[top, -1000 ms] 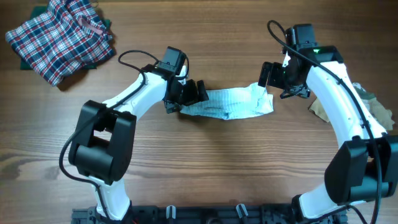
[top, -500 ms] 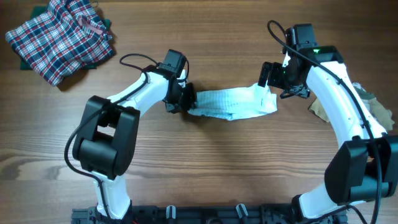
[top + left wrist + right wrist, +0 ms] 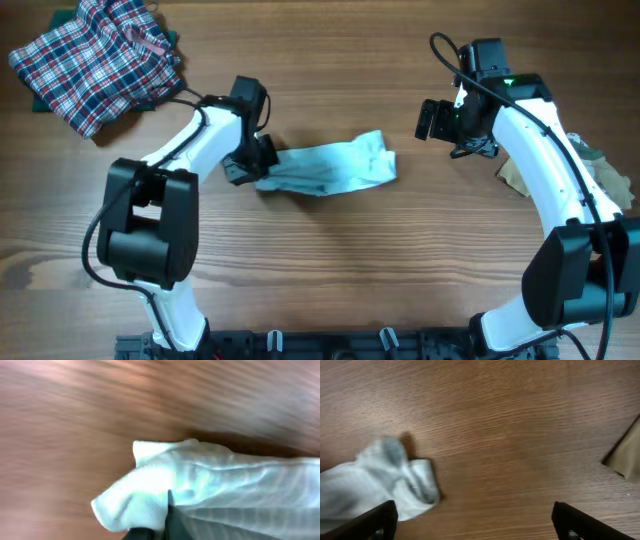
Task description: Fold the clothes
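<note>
I should bring one end [image 3: 267, 184] of the striped garment back over the garment's middle [image 3: 325, 170], because the garment lies in a long strip and my left gripper is on that end.
The pale blue-white striped garment [image 3: 330, 168] lies bunched in a strip on the wooden table, just left of centre. My left gripper [image 3: 252, 166] is shut on its left end. In the left wrist view the cloth [image 3: 210, 485] bulges out over the dark fingers of the left gripper [image 3: 155, 532], and the picture is blurred by motion. To the right of the garment, a short gap away, my right gripper [image 3: 432, 120] stands open with nothing in it. The right wrist view shows the right gripper [image 3: 480, 527] spread wide over bare wood, with the garment's right end [image 3: 385, 485] at lower left.
A red-white-blue plaid garment [image 3: 95, 58] is heaped at the far left corner on something dark green. A beige garment [image 3: 600, 168] lies at the right edge behind the right arm, and its corner [image 3: 627, 457] shows in the right wrist view.
My left gripper has shut on the garment's left end and dragged it leftward. The cloth has slid away from the right gripper, which stays open and still.
</note>
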You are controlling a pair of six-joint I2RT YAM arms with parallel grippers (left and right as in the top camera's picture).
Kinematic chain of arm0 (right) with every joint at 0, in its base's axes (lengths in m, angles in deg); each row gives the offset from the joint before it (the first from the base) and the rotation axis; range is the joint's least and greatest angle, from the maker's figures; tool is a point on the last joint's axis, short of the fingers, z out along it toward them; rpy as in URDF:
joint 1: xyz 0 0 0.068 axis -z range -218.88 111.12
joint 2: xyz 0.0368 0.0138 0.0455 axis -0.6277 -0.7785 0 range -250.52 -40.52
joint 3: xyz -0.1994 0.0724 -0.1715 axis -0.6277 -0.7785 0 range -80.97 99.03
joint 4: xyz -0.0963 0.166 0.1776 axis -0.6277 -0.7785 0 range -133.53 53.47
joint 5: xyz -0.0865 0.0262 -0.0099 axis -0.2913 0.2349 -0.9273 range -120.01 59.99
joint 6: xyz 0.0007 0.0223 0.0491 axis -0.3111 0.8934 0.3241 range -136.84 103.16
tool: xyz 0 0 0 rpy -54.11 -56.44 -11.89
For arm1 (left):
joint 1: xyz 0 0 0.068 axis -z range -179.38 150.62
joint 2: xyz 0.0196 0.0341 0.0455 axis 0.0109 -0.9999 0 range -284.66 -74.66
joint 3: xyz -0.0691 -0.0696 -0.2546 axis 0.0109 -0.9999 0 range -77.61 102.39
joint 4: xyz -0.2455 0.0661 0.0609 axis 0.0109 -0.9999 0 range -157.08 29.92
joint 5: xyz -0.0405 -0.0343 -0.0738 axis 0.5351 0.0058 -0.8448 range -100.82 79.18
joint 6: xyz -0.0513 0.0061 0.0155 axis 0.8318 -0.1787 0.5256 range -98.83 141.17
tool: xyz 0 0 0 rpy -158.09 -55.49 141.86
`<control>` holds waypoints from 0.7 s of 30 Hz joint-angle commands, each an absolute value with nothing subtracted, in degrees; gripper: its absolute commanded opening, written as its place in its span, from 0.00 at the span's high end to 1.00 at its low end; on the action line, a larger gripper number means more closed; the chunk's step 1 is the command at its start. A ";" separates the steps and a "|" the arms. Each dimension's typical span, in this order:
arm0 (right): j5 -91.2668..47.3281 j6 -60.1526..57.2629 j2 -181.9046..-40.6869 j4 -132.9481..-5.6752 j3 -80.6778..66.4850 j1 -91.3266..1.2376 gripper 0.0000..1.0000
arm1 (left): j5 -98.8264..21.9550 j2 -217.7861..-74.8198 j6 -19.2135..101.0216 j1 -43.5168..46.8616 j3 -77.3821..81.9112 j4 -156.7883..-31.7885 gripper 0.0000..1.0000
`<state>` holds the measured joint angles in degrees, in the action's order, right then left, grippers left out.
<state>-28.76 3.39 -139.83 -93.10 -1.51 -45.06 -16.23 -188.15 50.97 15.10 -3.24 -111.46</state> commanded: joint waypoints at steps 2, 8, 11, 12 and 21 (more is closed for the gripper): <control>-28.30 2.66 -138.98 -93.12 -0.83 -45.01 0.00 | -5.83 -184.83 48.43 14.64 2.70 -116.51 0.95; -28.30 2.66 -138.98 -93.12 -0.83 -45.01 0.00 | -7.22 -184.19 48.37 16.22 6.59 -120.16 0.95; -28.30 2.64 -138.98 -93.12 -0.83 -45.01 0.00 | -9.26 -184.15 48.39 18.49 7.05 -119.68 0.95; -28.30 2.66 -138.98 -93.12 -0.83 -45.01 0.00 | -9.52 -184.15 48.59 19.39 7.07 -119.39 0.95; -28.08 2.66 -138.98 -93.12 -0.83 -45.01 0.00 | -10.81 -184.17 50.31 26.64 7.05 -116.42 0.92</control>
